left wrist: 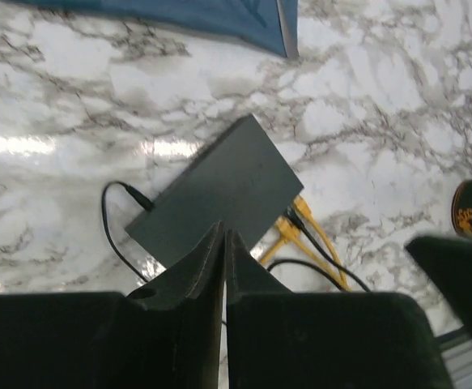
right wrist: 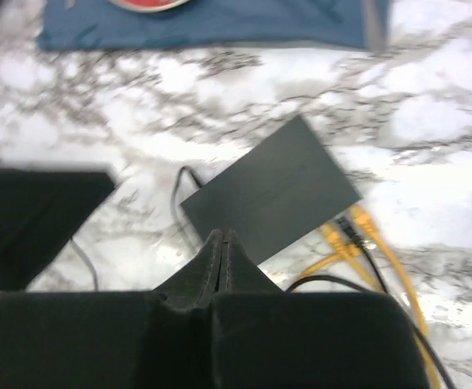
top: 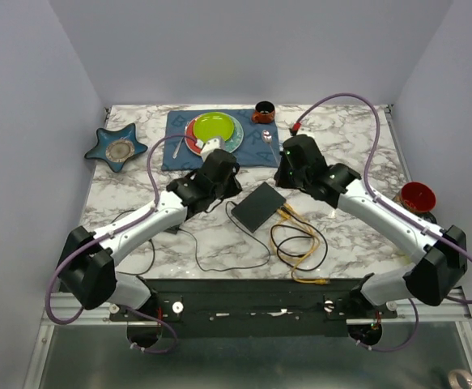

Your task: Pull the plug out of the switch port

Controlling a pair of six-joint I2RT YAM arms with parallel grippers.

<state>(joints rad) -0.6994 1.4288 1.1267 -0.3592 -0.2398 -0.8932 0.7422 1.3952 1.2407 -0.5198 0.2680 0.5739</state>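
Observation:
The plugged edge of the switch (top: 276, 212) is at a slant, so my left gripper and my right gripper need to turn the switch square (top: 258, 206) to me before they pull a plug.
The switch (top: 260, 205) is a flat matte-black box lying at an angle in the middle of the marble table. Yellow cables (top: 296, 235) and a black cable are plugged into its near-right edge. In the left wrist view the switch (left wrist: 219, 194) lies just beyond my shut left gripper (left wrist: 223, 232), with yellow plugs (left wrist: 288, 228) to the right. In the right wrist view the switch (right wrist: 272, 190) lies past my shut right gripper (right wrist: 222, 237), with the plugs (right wrist: 341, 235) at its right edge. Both grippers, left (top: 229, 186) and right (top: 284, 174), hover above the table beside the switch and hold nothing.
A blue cloth (top: 179, 154) with a green plate (top: 215, 127) lies at the back. A blue star-shaped dish (top: 118, 147) sits at the back left, a brown cup (top: 263, 110) on the cloth's back right corner, and a red bowl (top: 416, 197) at the right. A thin black cord (top: 219, 261) loops in front of the switch.

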